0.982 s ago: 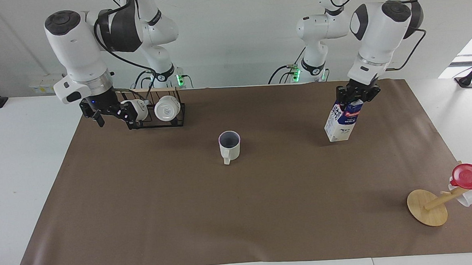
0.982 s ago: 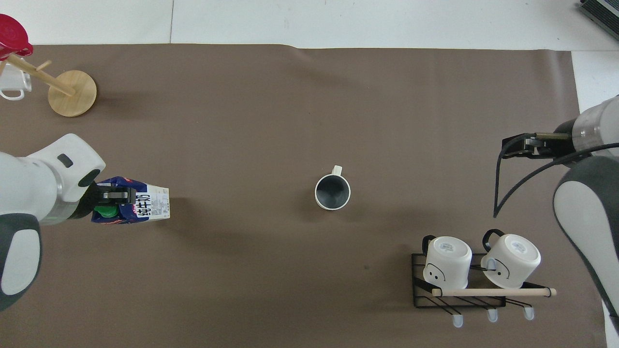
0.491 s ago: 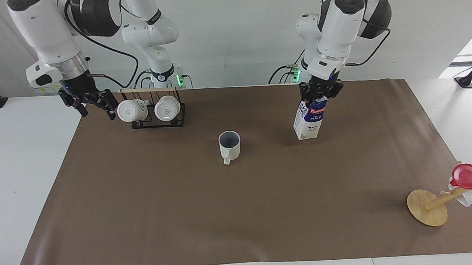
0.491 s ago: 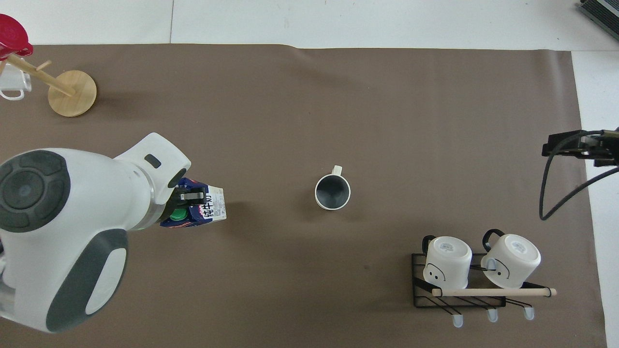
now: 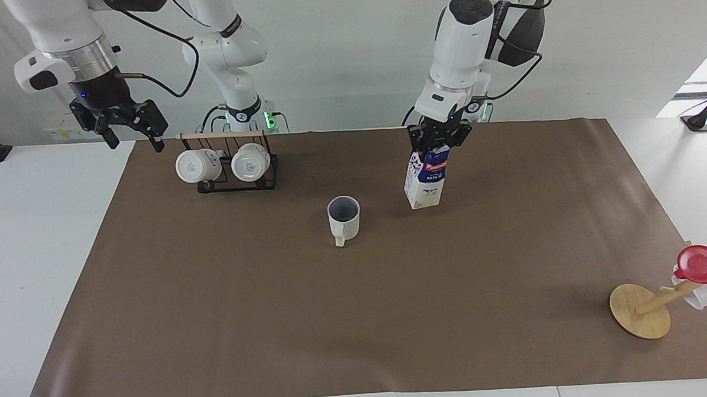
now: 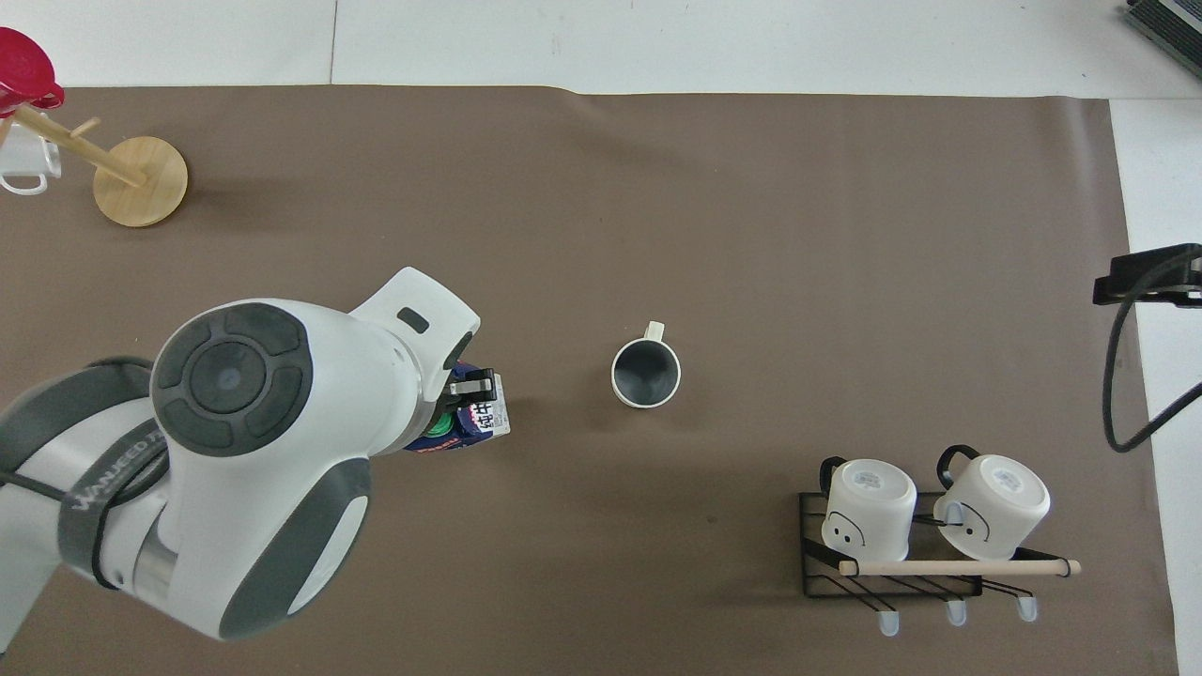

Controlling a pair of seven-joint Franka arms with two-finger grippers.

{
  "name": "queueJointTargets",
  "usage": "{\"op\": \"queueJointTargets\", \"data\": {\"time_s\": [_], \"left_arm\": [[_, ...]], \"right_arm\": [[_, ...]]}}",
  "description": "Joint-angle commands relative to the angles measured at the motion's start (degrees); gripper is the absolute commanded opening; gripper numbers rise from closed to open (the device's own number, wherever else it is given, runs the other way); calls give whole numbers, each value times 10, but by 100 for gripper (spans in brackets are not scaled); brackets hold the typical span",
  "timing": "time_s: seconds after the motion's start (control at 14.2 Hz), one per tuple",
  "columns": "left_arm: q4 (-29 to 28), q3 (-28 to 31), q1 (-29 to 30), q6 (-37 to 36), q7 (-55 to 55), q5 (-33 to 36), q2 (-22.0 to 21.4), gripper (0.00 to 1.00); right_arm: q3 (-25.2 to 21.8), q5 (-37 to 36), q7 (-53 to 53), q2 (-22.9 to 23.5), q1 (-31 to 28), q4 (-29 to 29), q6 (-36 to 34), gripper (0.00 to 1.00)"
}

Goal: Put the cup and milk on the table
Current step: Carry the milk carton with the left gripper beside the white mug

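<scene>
I should keep lowering the milk (image 5: 424,192), hanging base down, with my left gripper until its base stands flat on the paper (image 5: 408,232), since that is clear beside the cup.
The cup (image 5: 343,218) stands upright on the brown paper of the table (image 5: 360,319) near the middle, handle pointing away from the robots; it also shows in the overhead view (image 6: 646,373). My left gripper (image 5: 438,138) is shut on the gable top of the milk (image 5: 425,182), which hangs upright, slightly tilted, beside the cup toward the left arm's end. Its base is at or just above the paper; I cannot tell if it touches. From overhead the left arm hides most of the milk (image 6: 481,418). My right gripper (image 5: 125,122) is open, empty and raised, beside the mug rack.
A black wire rack (image 5: 231,179) with two white mugs lies near the robots toward the right arm's end (image 6: 930,563). A round wooden disc stand (image 5: 639,310) carrying a red mug and a white mug (image 5: 705,265) sits at the paper's corner farthest from the robots, at the left arm's end.
My left gripper has carried the milk across the paper toward the cup. My right gripper has risen and drawn away from the rack toward the table's end.
</scene>
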Motion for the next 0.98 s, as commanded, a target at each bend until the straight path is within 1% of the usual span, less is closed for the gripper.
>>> {"op": "queueJointTargets", "data": {"time_s": [0.0, 0.28, 0.35, 0.42, 0.7, 0.77, 0.91], "left_arm": [[55, 10, -14, -2, -12, -1, 58, 49], [63, 10, -20, 43, -12, 3, 108, 49], [63, 10, -22, 50, -12, 3, 113, 49], [59, 10, -27, 53, -12, 3, 113, 49], [56, 10, -29, 46, -11, 3, 113, 50], [56, 10, -29, 44, -11, 3, 113, 51], [56, 10, -28, 43, -11, 3, 113, 62]], "right_arm": [[0, 11, -19, 10, -5, 12, -9, 100], [3, -4, -23, 15, -2, 28, -54, 100], [4, -14, -28, 17, -1, 46, -63, 100], [5, -14, -38, 18, 0, 48, -62, 100], [5, -5, -38, 9, 1, 27, -49, 100], [5, -5, -38, 9, 2, 27, -49, 100], [7, -4, -36, 8, 9, 27, -53, 100]]}}
